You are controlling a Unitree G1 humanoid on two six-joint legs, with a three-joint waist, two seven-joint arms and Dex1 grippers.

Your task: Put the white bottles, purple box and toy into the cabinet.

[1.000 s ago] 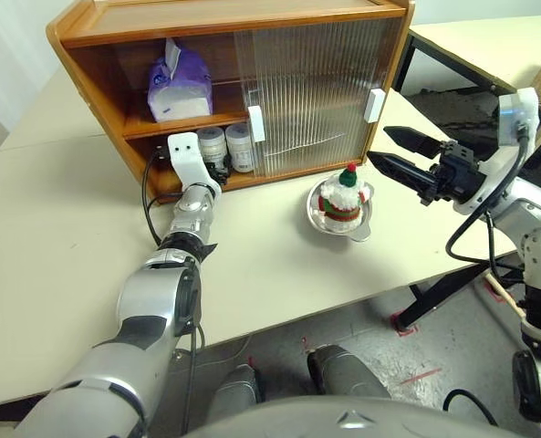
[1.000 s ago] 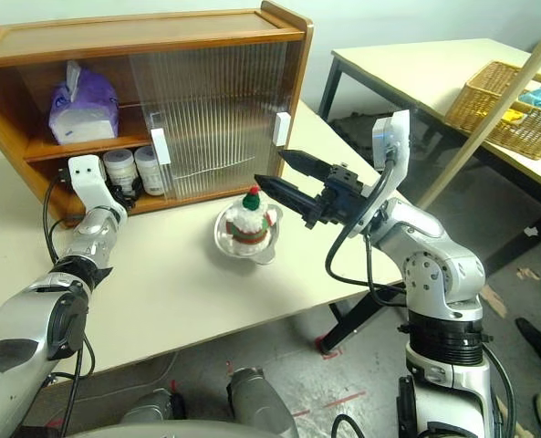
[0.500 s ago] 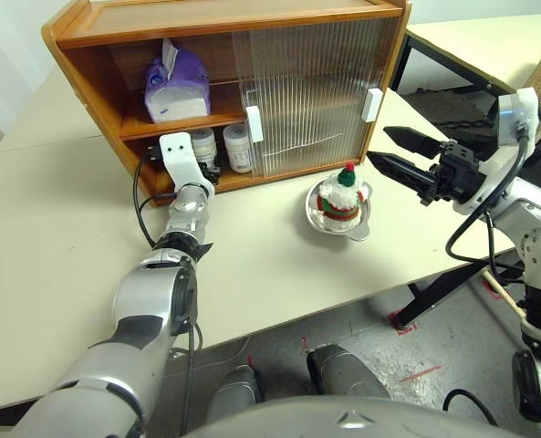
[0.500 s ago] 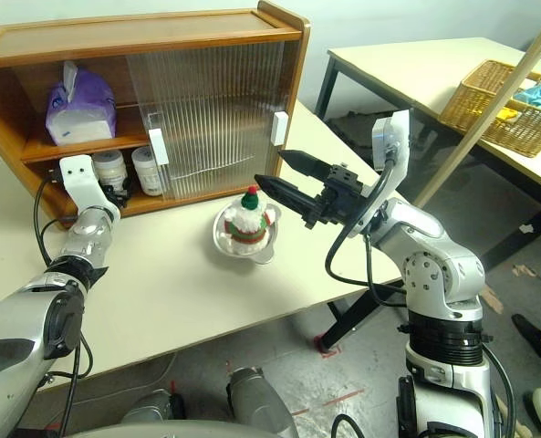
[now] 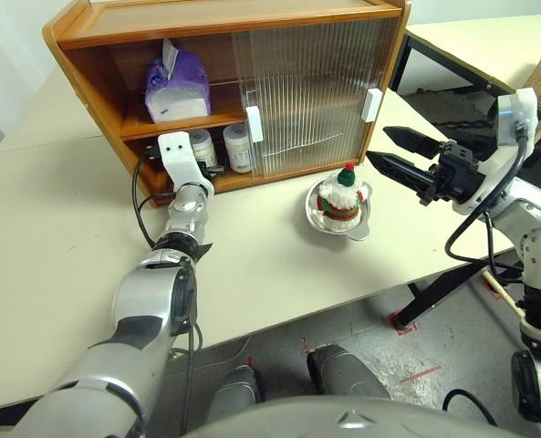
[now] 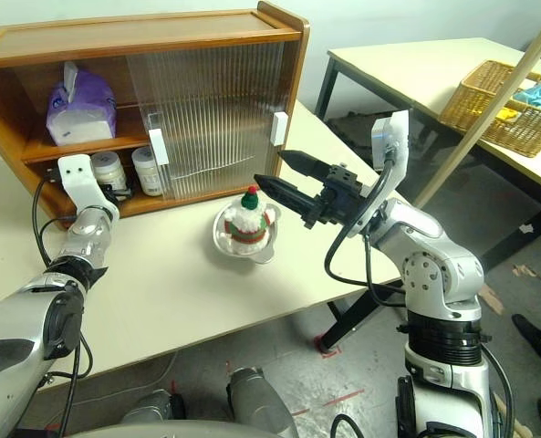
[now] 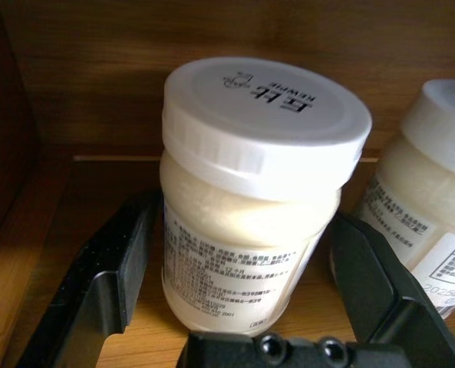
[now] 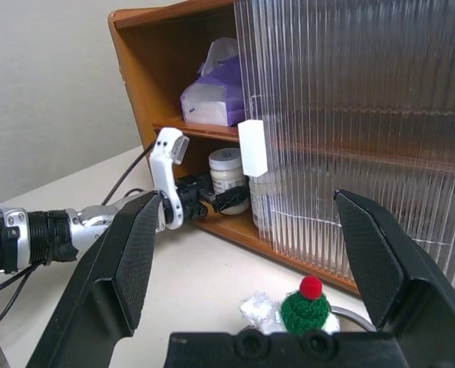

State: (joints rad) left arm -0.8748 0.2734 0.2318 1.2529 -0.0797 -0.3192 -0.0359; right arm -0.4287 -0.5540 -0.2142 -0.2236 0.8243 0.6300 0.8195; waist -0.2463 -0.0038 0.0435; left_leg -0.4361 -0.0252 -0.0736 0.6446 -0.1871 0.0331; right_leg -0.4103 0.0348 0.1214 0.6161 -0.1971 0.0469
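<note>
The white bottle is upright on the shelf between my left gripper's open fingers, so that gripper should keep backing out and then close beside the nearest white door handle.
Inside the brown cabinet, two white bottles stand on the bottom shelf. My left gripper reaches level into the cabinet. Its fingers stand open on either side of the left bottle, which rests upright on the shelf. The second bottle stands just beside it. On the shelf above lies the purple box. The toy sits in a steel bowl on the table before the ribbed doors. Beside the toy, my right gripper hovers open and empty.
The ribbed sliding doors cover the cabinet's right part and the left part stands open. The table's front edge runs in front of the bowl. A second table with a wicker basket stands at the right, and a wooden pole leans across in front of it.
The left bottle and my left gripper now sit slightly apart from the second bottle, which they were up against a second ago. The right arm has not moved.
</note>
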